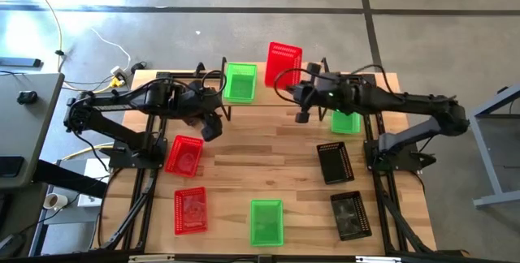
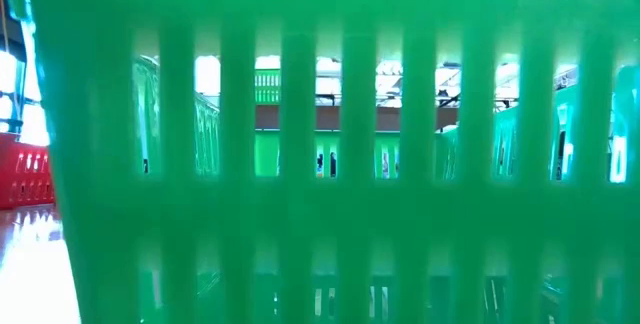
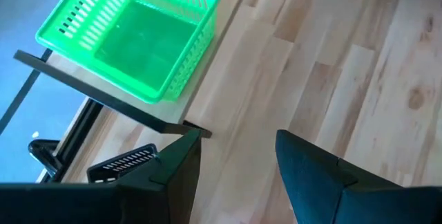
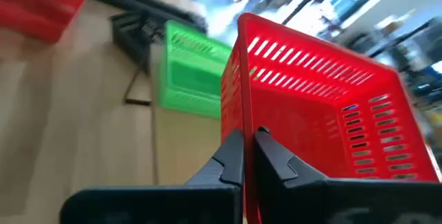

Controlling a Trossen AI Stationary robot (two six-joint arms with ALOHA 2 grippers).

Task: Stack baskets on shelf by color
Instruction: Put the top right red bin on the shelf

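My right gripper should continue to bring the red basket down and level beside the green basket [image 1: 240, 83], where the shelf [image 1: 266, 94] is open, until its base rests flat.
My right gripper [image 1: 296, 91] is shut on a red basket [image 1: 283, 63] above the far part of the low wooden shelf [image 1: 268, 101]. A green basket [image 1: 240, 82] stands by its base on the shelf's left end, also showing in the left wrist view [image 3: 131, 34]. My left gripper [image 1: 213, 127] hangs open over the table near the shelf's left front and touches nothing. Other baskets lie on the table: two red [image 1: 184, 155] [image 1: 190, 210], two green [image 1: 345, 122] [image 1: 266, 221], two black [image 1: 334, 163] [image 1: 351, 214]. My right gripper [image 4: 250, 140] pinches one side wall of the red basket at its rim [image 4: 238, 106]. One finger [image 4: 276, 160] is inside the basket and the other [image 4: 231, 160] outside. The basket is lifted and tilted, with its open side turned toward the gripper.
In the low view a green basket [image 2: 330, 164] stands right in front of the camera and hides nearly everything; a red one [image 2: 25, 174] shows at its left. Bare tabletop [image 1: 260, 161] lies in the middle between the baskets.
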